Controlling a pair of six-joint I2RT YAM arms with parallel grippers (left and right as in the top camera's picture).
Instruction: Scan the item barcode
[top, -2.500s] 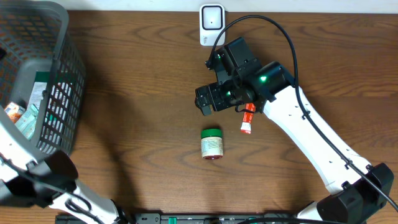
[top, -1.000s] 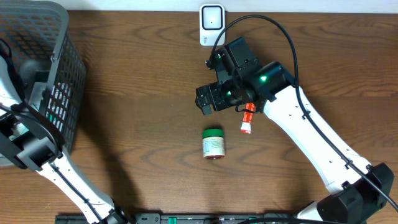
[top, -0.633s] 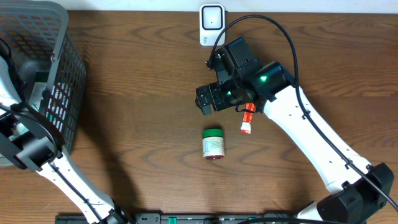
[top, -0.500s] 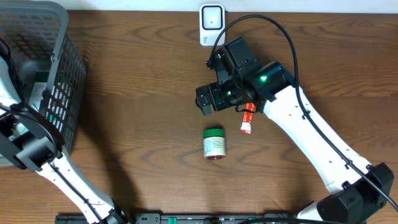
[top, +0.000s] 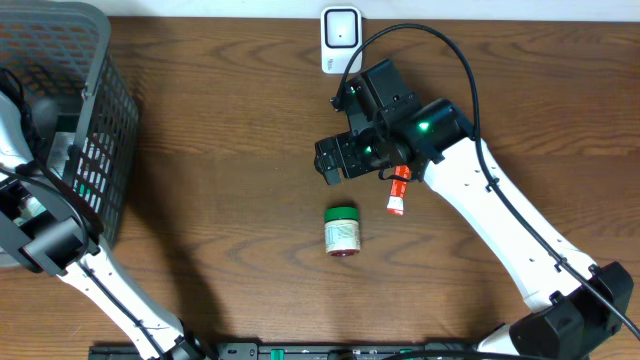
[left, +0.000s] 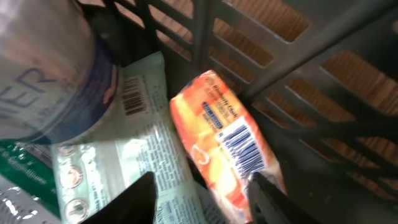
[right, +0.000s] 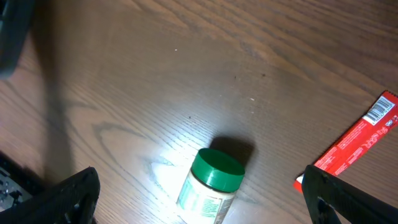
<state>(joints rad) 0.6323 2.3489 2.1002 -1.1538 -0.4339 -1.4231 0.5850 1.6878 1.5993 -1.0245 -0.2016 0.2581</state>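
Note:
I should open wider and shift (left: 306, 179) toward the slatted wall to straddle the orange packet, because my left gripper's finger overlaps the orange packet's edge (left: 277, 173) near that wall.
Down inside the grey basket (top: 112, 90), my left gripper (left: 202, 200) is open. An orange packet (left: 217, 134) with a blue-and-white barcode lies between its fingers. The right finger (left: 266, 198) is at the packet's edge. The left finger (left: 138, 200) rests over a pale green printed packet (left: 134, 149), a gap away from the orange one. My right gripper (right: 202, 186) hangs open above a green-lidded jar (top: 342, 230) lying on the wooden table. The white scanner (top: 341, 38) stands at the table's far edge.
A red packet (top: 399, 192) with a barcode lies just right of the jar. In the basket, a large white and blue container (left: 43, 68) sits at the upper left. The basket's slatted wall (left: 298, 81) stands close on the right.
The left arm has come up from the front-left corner and reached into the basket, then barely shifted. The right arm, jar and red packet have not moved.

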